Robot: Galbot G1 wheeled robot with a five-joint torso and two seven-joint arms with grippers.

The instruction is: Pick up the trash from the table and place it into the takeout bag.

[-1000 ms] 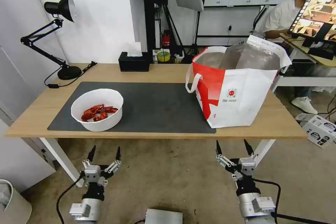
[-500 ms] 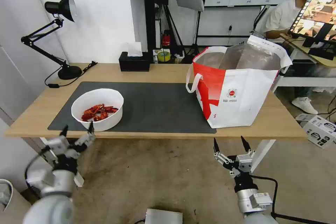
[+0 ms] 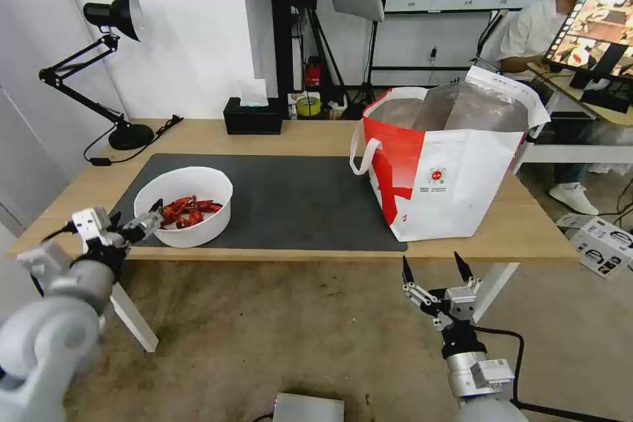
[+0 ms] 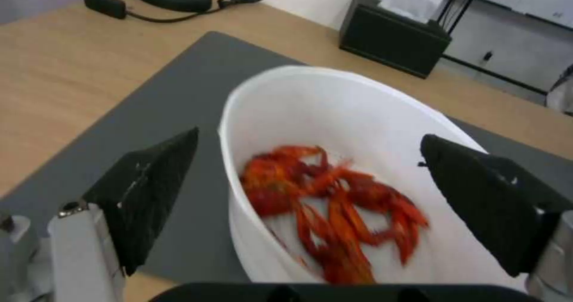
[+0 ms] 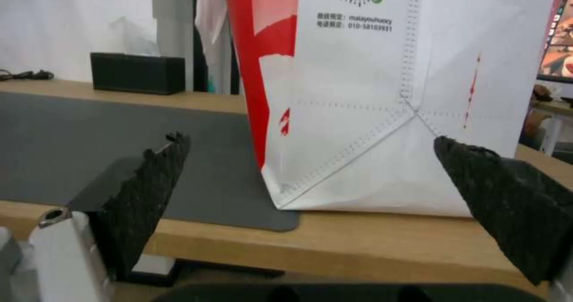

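Note:
I am going to lift the bowl by its rim, and the red crayfish shells [image 3: 188, 212] will come along inside because they lie low behind the bowl's high side [image 3: 188, 181].
A white round bowl [image 3: 198, 232] of red crayfish shells [image 3: 186, 210] sits on the left part of the dark grey mat [image 3: 297, 198] on the table [image 3: 527, 232]. My left gripper [image 3: 136, 212] is open at the bowl's near-left rim. In the left wrist view the bowl [image 4: 239, 159] and shells [image 4: 334, 203] lie between the spread fingers of the left gripper [image 4: 309, 137]. The takeout bag [image 3: 455, 191] stands open on the table's right side. My right gripper [image 3: 431, 261] hangs open below the table's front edge, facing the takeout bag [image 5: 358, 91] in the right wrist view, with nothing in the right gripper [image 5: 310, 138].
A black desk lamp [image 3: 112, 20] stands at the back left with its cord on the wood. A black tissue box [image 3: 252, 117] sits at the back centre. White table legs [image 3: 132, 316] stand close to my left arm. A cardboard box [image 3: 603, 244] lies on the floor at right.
My left arm has swung up and left from below the table edge to the bowl's near-left rim. The right gripper has barely shifted.

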